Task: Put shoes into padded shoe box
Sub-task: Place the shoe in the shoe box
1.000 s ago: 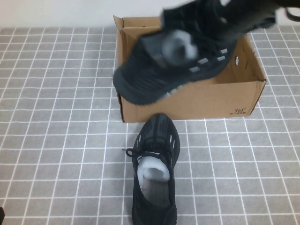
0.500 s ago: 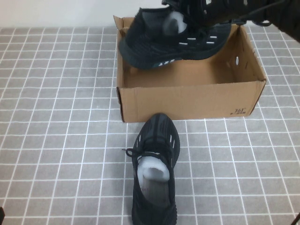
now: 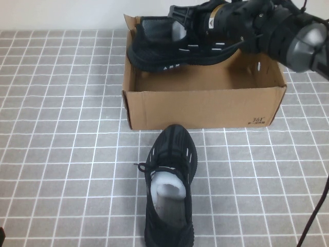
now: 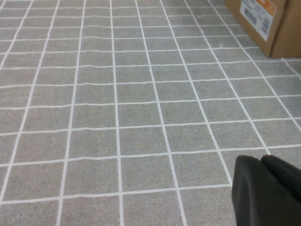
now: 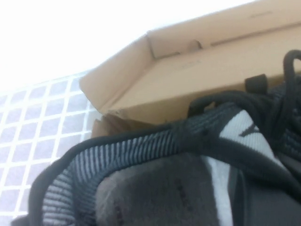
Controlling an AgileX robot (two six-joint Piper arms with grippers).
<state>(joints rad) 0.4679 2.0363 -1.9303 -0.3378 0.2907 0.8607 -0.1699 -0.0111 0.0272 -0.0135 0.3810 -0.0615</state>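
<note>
The sneaker's heel (image 3: 133, 53) sticks out over the box's side, so the robot's right gripper should raise the sneaker and move it toward the box's middle (image 3: 193, 80) before lowering it.
The brown cardboard shoe box (image 3: 205, 108) stands open at the back of the table. My right gripper (image 3: 204, 21) is shut on one black sneaker (image 3: 169, 49) at its collar and holds it on its side over the box's back left part, toe toward the right wall. The right wrist view shows that sneaker's collar (image 5: 155, 150) close up, with the box's flap (image 5: 197, 70) behind. The other black sneaker (image 3: 170, 190), with white paper stuffing, lies on the table in front of the box, toe toward it. My left gripper (image 4: 268, 188) is shut and empty, low over the table.
A grey cloth with a white grid (image 3: 61, 154) covers the table. A corner of the box with a printed label (image 4: 265, 21) shows in the left wrist view, far from the left gripper.
My right gripper has carried the sneaker back and down over the box's back left part. The box has shifted slightly to the left. The sneaker on the table has not moved.
</note>
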